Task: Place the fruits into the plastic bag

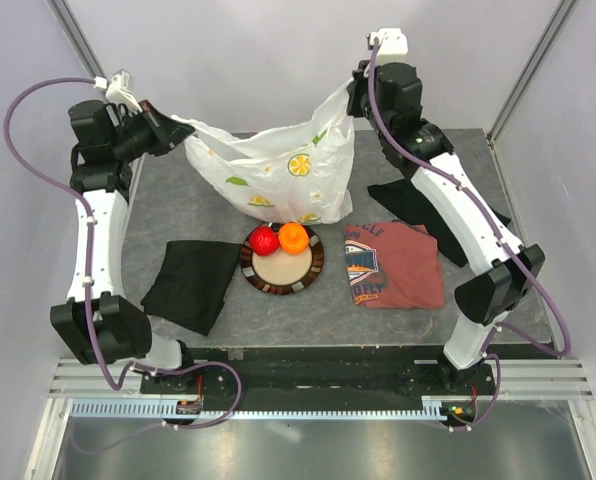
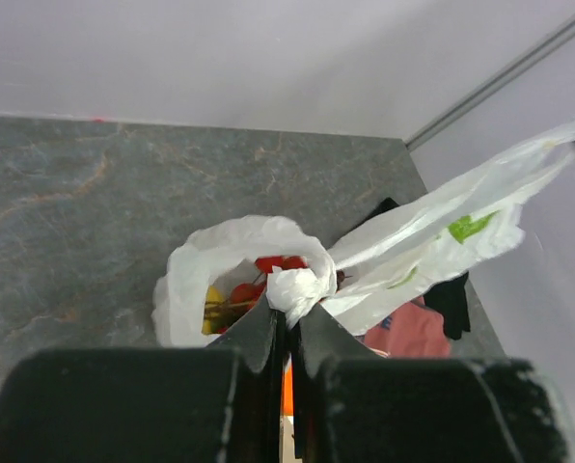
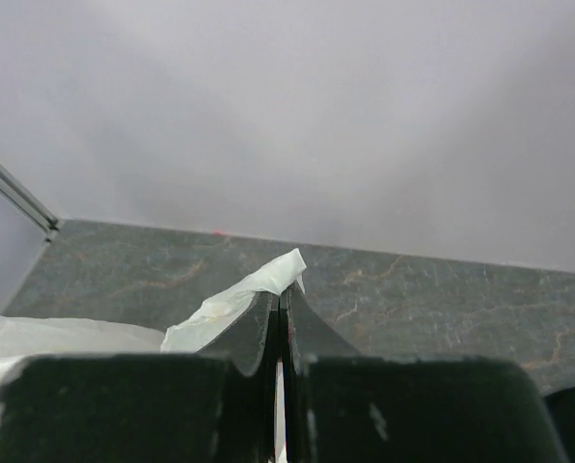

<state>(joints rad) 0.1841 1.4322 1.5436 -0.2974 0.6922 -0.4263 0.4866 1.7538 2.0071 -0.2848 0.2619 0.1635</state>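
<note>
The plastic bag stretched taut (image 1: 268,160) is held by both grippers, so next my left gripper moves gently inward with its handle while my right gripper opens and takes the orange (image 1: 293,238).
The plastic bag (image 1: 273,170) hangs stretched over the back of the table, each handle in one gripper. My left gripper (image 1: 173,122) is shut on the bunched left handle (image 2: 295,285). In the left wrist view the bag's mouth (image 2: 196,275) gapes, and small red fruits (image 2: 268,263) and a yellow one (image 2: 213,300) lie inside. My right gripper (image 1: 356,95) is shut on the other handle (image 3: 259,287), raised at the back right. A red apple (image 1: 263,240) and an orange (image 1: 294,237) sit on the back of the plate (image 1: 281,272), just in front of the bag.
A black cloth (image 1: 191,283) lies left of the plate. A red printed T-shirt (image 1: 393,262) lies to its right, with another black cloth (image 1: 408,200) behind that, partly under the right arm. Grey walls close in the back and sides.
</note>
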